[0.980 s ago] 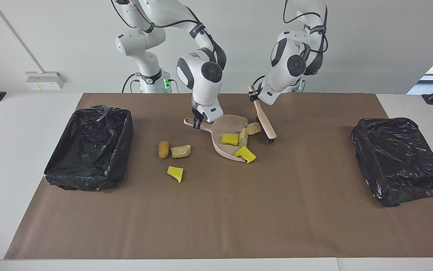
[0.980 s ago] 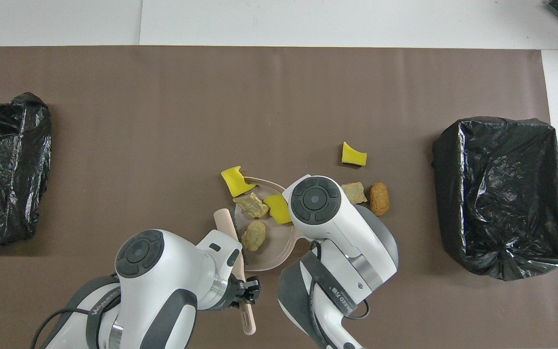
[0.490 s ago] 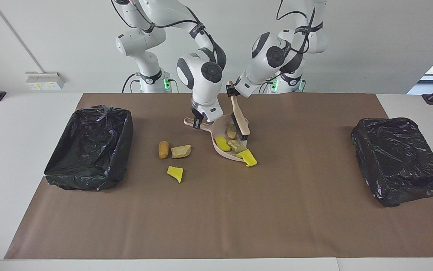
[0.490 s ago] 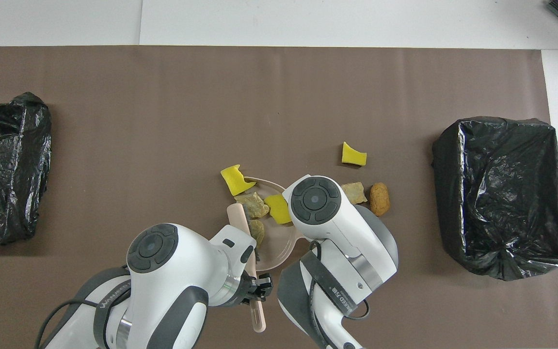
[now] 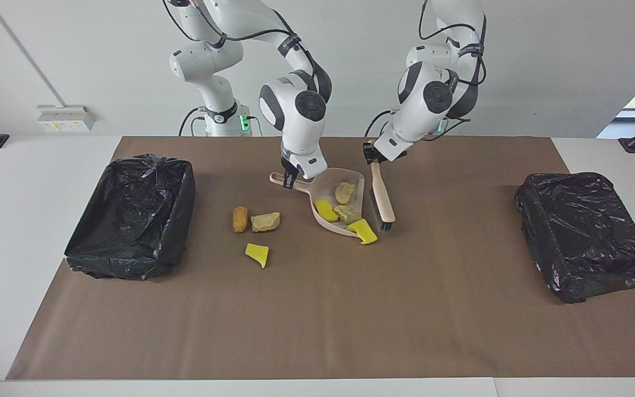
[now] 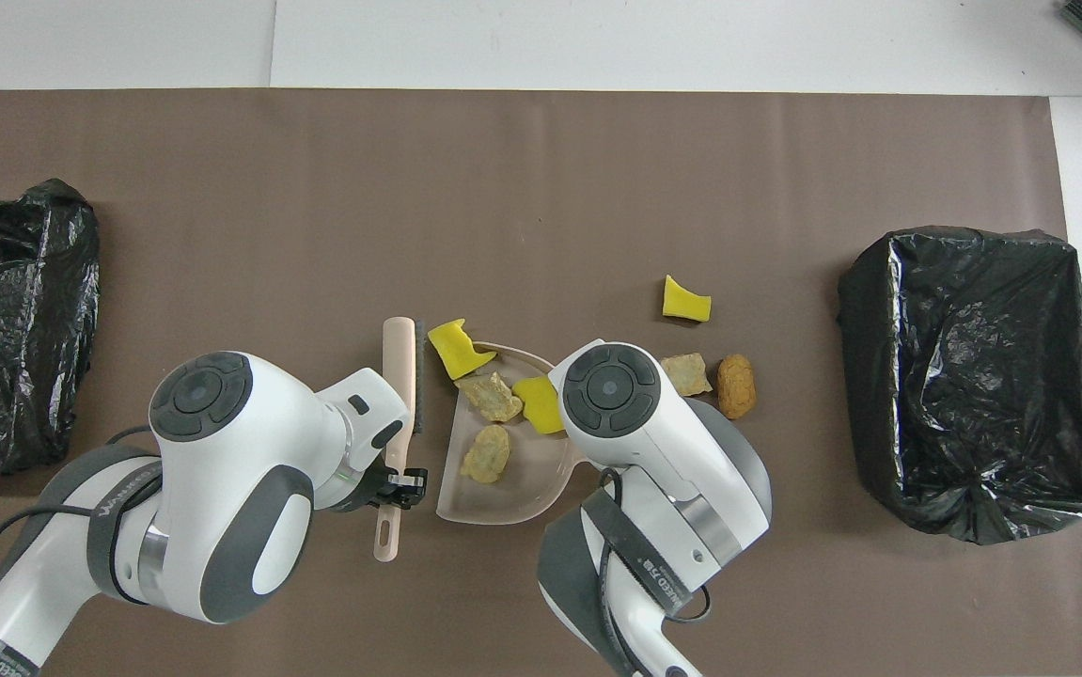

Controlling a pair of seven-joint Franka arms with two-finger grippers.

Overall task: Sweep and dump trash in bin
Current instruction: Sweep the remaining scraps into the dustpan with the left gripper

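A yellow chunk (image 6: 458, 349) sticks out over the dustpan's edge, so next my left gripper pushes the brush further into the dustpan (image 6: 526, 464) before my right gripper lifts it.
My right gripper (image 5: 291, 179) is shut on the handle of the pale pink dustpan (image 5: 329, 187), which rests on the brown mat; in the overhead view the arm hides this gripper. In the dustpan (image 6: 522, 481) lie two tan lumps (image 6: 486, 453) and a yellow chunk (image 6: 537, 402) of trash. Another yellow chunk (image 5: 362, 230) sits at its lip. My left gripper (image 5: 373, 154) is shut on the beige brush (image 5: 382, 196), which stands beside the pan toward the left arm's end, bristles on the mat. A brown lump (image 5: 240, 219), a tan lump (image 5: 265, 221) and a yellow piece (image 5: 257, 254) lie loose between pan and bin (image 5: 180, 218).
The open black-lined bin (image 6: 870, 376) stands at the right arm's end of the table. A closed black plastic bundle (image 5: 582, 234) lies at the left arm's end. The brown mat (image 5: 317, 309) covers the table's middle.
The left gripper swept the brush across the pan, pushing the two tan lumps deeper in, then carried it back out beside the pan. The right gripper and dustpan stayed put.
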